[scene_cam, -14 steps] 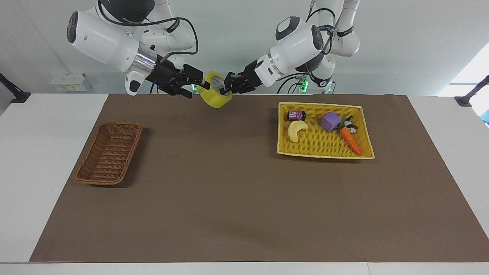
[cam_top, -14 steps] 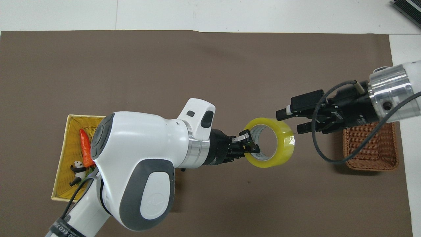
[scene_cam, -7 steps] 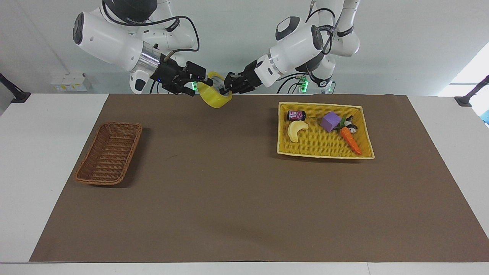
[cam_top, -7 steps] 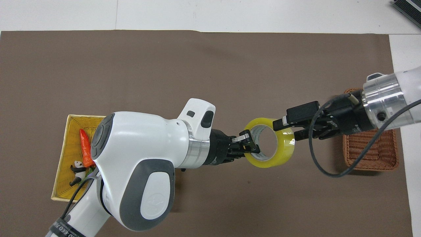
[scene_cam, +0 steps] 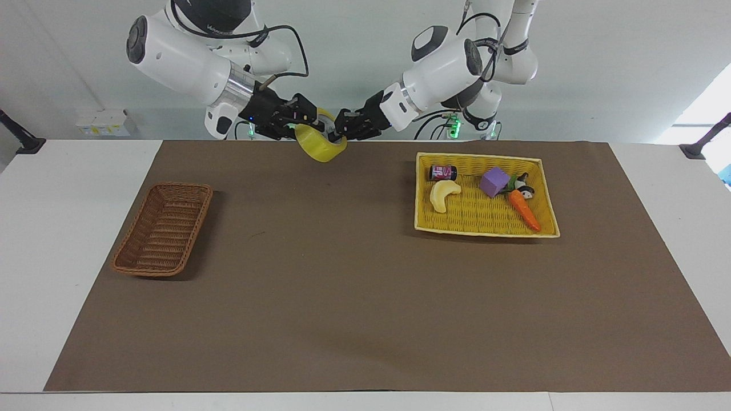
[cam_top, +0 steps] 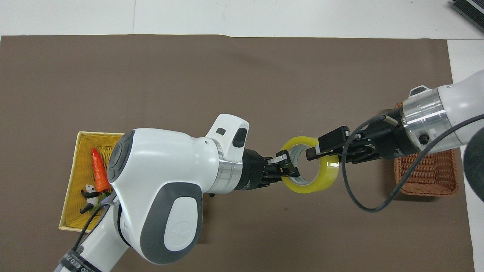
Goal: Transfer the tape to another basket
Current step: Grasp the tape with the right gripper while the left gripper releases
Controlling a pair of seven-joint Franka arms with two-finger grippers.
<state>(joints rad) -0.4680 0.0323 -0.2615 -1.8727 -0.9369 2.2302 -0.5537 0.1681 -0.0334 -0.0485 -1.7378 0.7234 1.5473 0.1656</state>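
My left gripper is shut on the tape's rim [cam_top: 297,182], and my right gripper is still closing around it. My left gripper should open and move away to the left before my right gripper takes the tape to the wicker basket [cam_top: 431,174].
The tape [scene_cam: 320,151], a translucent yellow roll [cam_top: 321,184], hangs in the air over the brown mat, between the two baskets. My left gripper [scene_cam: 338,132] is shut on the roll's rim at the yellow tray's side [cam_top: 289,172]. My right gripper [scene_cam: 305,123] is still closing around the rim at the wicker basket's side [cam_top: 317,153], one finger inside the ring. The dark-brown wicker basket [scene_cam: 171,187] lies at the right arm's end of the table, partly covered by the right wrist in the overhead view [cam_top: 427,189].
A shallow yellow tray basket [scene_cam: 485,231] at the left arm's end holds a pale banana toy [scene_cam: 442,194], a small can [scene_cam: 443,172], a purple cube [scene_cam: 494,181], a panda figure [cam_top: 89,192] and an orange carrot [scene_cam: 525,210].
My right gripper has moved in from the wicker basket's side and has begun to close around the roll's rim. My left gripper has kept its hold, and the roll has barely moved.
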